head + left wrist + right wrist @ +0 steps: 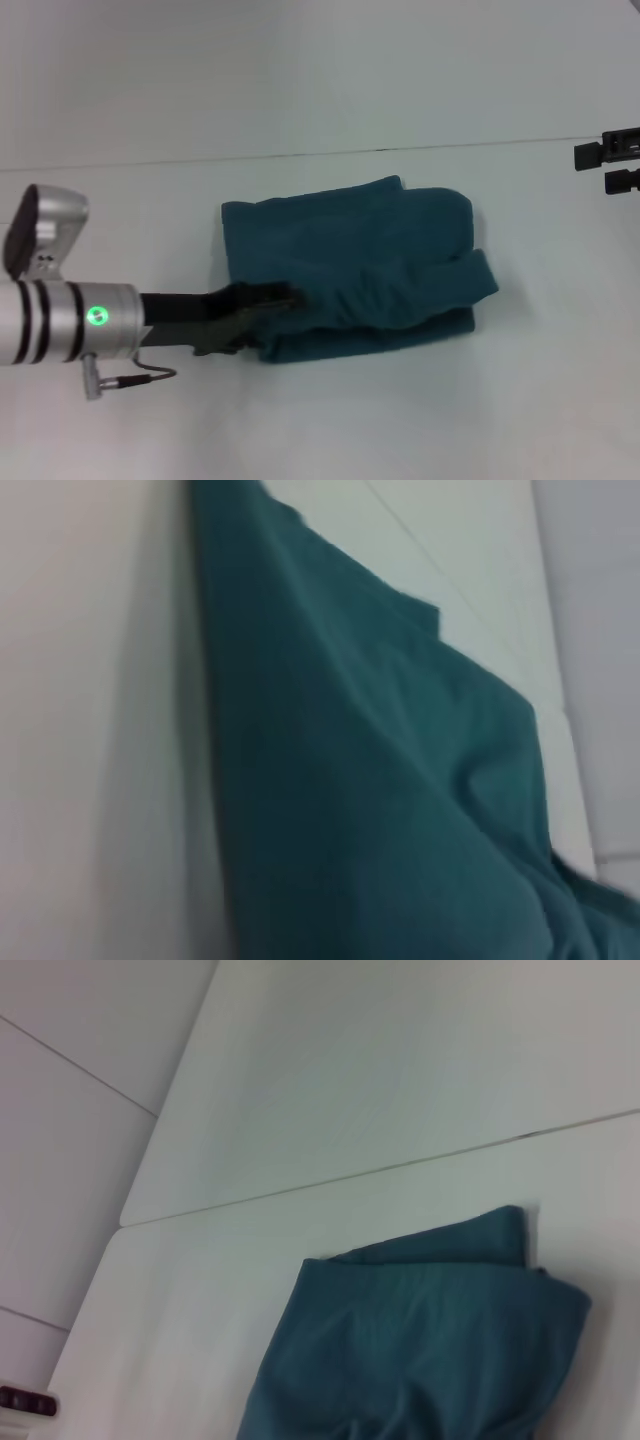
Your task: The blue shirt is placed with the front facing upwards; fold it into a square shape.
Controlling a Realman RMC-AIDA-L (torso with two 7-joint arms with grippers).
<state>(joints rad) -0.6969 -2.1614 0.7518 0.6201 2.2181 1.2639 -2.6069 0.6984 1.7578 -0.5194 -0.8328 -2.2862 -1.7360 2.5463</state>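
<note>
I should work the left side (268,338) back and forth with my left gripper to square the bundle, because a loose corner of the blue shirt (480,280) sticks out past the bundle's end.
The blue shirt (360,270) lies folded into a thick, roughly square bundle in the middle of the white table; its lettering and collar are hidden. My left gripper (272,320) is at the bundle's near left corner, open, with one finger (285,297) resting on top of the cloth and the other along the bundle's front edge. In the left wrist view the shirt (380,780) fills most of the picture at close range. My right gripper (595,167) hangs open at the far right, well away from the shirt (420,1350).
The white table (330,420) has a thin seam (400,150) running across it behind the shirt. A small dark object (22,1400) shows at the edge of the right wrist view.
</note>
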